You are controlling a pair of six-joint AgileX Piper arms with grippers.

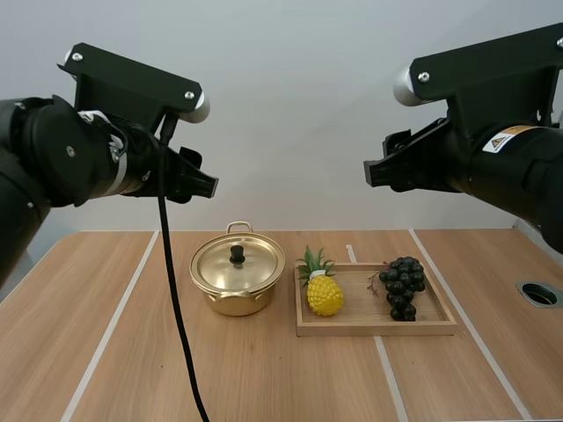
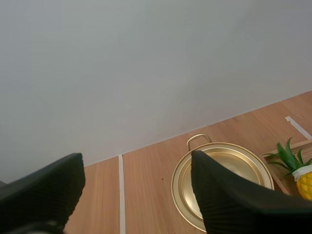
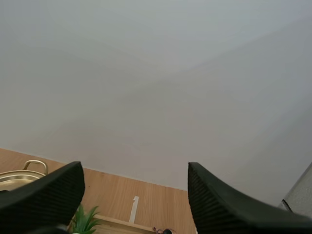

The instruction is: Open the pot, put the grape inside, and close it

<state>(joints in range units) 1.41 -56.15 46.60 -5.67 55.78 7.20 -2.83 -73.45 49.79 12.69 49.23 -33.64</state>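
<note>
A thin stem (image 1: 374,282) sticks out past the dark grapes (image 1: 404,288), so the stem will poke over the pot's rim when the robot lowers the grapes in.
A golden pot (image 1: 237,280) with its lid on and a black knob (image 1: 237,254) stands mid-table. To its right, a bunch of dark grapes (image 1: 403,287) lies at the right end of a wooden tray (image 1: 378,326). My left gripper (image 1: 204,183) hangs high above the table, up and left of the pot. My right gripper (image 1: 373,171) hangs high above the tray. In the left wrist view my left gripper (image 2: 134,192) is open with the pot (image 2: 229,165) beyond it. My right gripper (image 3: 134,197) is open too, with nothing between its fingers and the pot's handle (image 3: 35,165) far off.
A yellow toy pineapple (image 1: 324,293) stands at the left end of the tray, close to the pot. A round hole (image 1: 538,294) is set in the table at the far right. White lines run across the wooden tabletop.
</note>
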